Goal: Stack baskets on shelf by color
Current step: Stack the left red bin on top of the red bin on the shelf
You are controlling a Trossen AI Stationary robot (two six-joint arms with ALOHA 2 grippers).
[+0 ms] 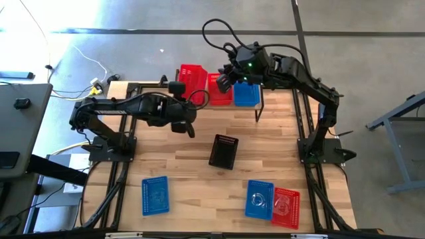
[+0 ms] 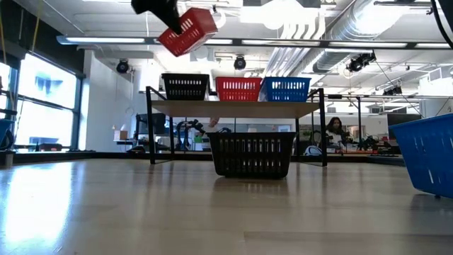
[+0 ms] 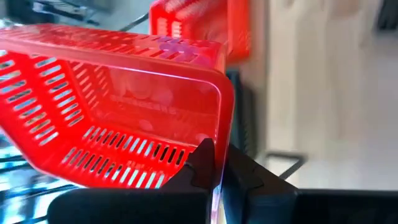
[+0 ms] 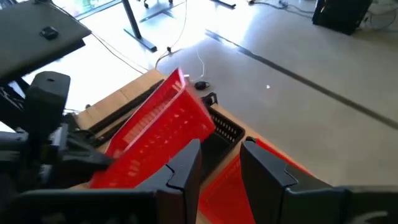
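Note:
My left gripper is holding the red basket tilted [image 2: 190,32] above the black basket, so my right gripper should grab the red basket's free rim [image 4: 180,81] before red is stacked on red.
A red basket [image 2: 187,32] hangs tilted in the air, with my left gripper [image 3: 216,165] shut on it. It is above the left end of the shelf [image 2: 233,108]. On the shelf's plank stand a black basket [image 2: 185,86], a red basket [image 2: 239,88] and a blue basket [image 2: 286,88], side by side. My right gripper [image 4: 221,163] hovers open above the shelf's baskets and touches nothing. A second black basket [image 1: 224,151] rests on its bottom at mid-table. My left gripper pinches one wall of the red basket at its rim [image 3: 217,134], one finger inside the basket and one outside. The fingers come from the table's left, slanting down. The basket is lifted clear and tilted, above the black basket on the shelf.
Near the table's front edge lie a blue basket [image 1: 155,196] at the left, and another blue basket [image 1: 259,199] and a red one [image 1: 286,207] at the right. The room beyond the table holds desks and a person far off.

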